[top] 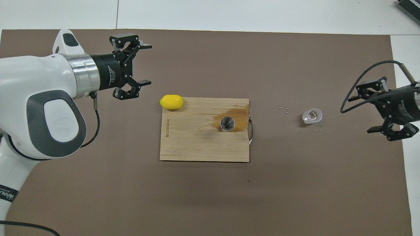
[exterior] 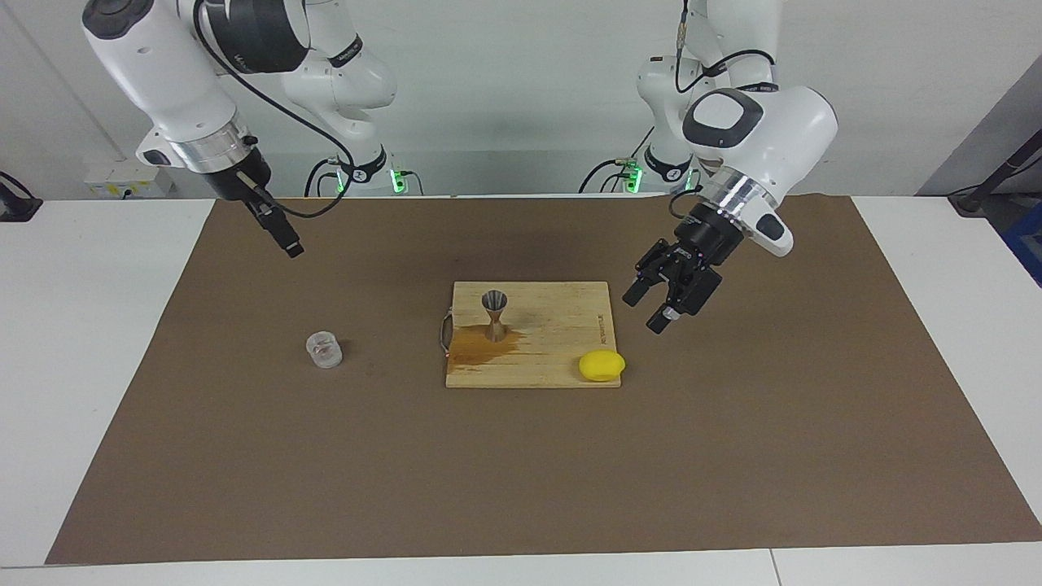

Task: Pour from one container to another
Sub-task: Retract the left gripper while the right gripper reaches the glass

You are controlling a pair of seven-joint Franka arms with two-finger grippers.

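Note:
My gripper will pour from the cup [top: 312,116], and I expect the jigger to be empty and take clear liquid, because the metal jigger's shine [top: 227,124] narrows to its centre.
The clear glass cup [exterior: 324,350] stands on the brown mat toward the right arm's end of the table; it also shows in the overhead view [top: 312,115]. The metal jigger [exterior: 494,313] stands upright on the wooden board [exterior: 562,325], in a brown wet stain [exterior: 476,350]; from above it shows as a round rim [top: 227,124]. My left gripper [exterior: 645,313] is open and empty, raised over the mat beside the board [top: 197,141] toward the left arm's end [top: 148,64]. My right gripper [exterior: 289,244] [top: 362,110] is open and empty, raised over the mat's edge beside the cup.
A yellow lemon [exterior: 601,365] lies at the board's corner farthest from the robots, toward the left arm's end [top: 171,102]. The board has a metal handle [top: 251,131] on the cup's side. A few tiny specks [top: 283,108] lie on the mat between board and cup.

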